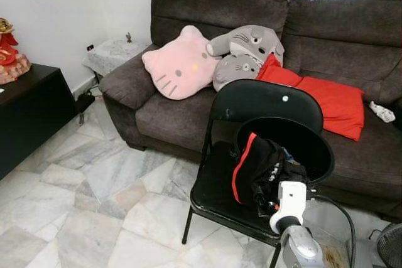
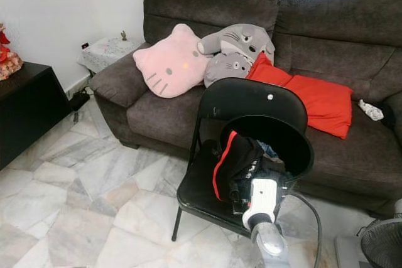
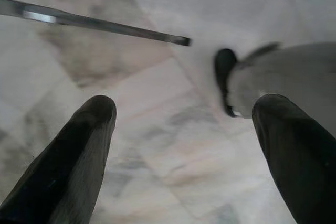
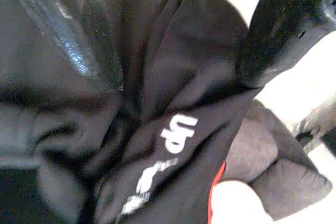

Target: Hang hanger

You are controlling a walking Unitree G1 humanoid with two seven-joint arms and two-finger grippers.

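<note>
My gripper will make the garment's lettered part (image 1: 274, 171) bunch up inside the basket when I carry it outward, because the black garment hangs limp over the basket's rim.
A black garment with a red stripe (image 1: 251, 167) hangs out of a round black basket (image 1: 314, 149) that stands upright on a black folding chair (image 1: 264, 101). My right gripper (image 1: 260, 196) reaches up into the cloth from below, on its silver and white arm. In the right wrist view the right gripper (image 4: 178, 51) is open, and the garment (image 4: 173, 129) with white lettering lies between its fingers (image 4: 79, 30). I cannot make out a hanger. My left gripper (image 3: 184, 114) hangs open over the marble floor (image 3: 157, 145).
A dark brown sofa (image 1: 188, 10) behind the chair holds a pink cat cushion (image 1: 179, 64), grey plush toys (image 1: 245, 51) and a red cushion (image 1: 330, 101). A black cabinet (image 1: 28, 114) stands at the left. A fan (image 1: 386, 246) and a cable (image 1: 342, 214) are at the lower right.
</note>
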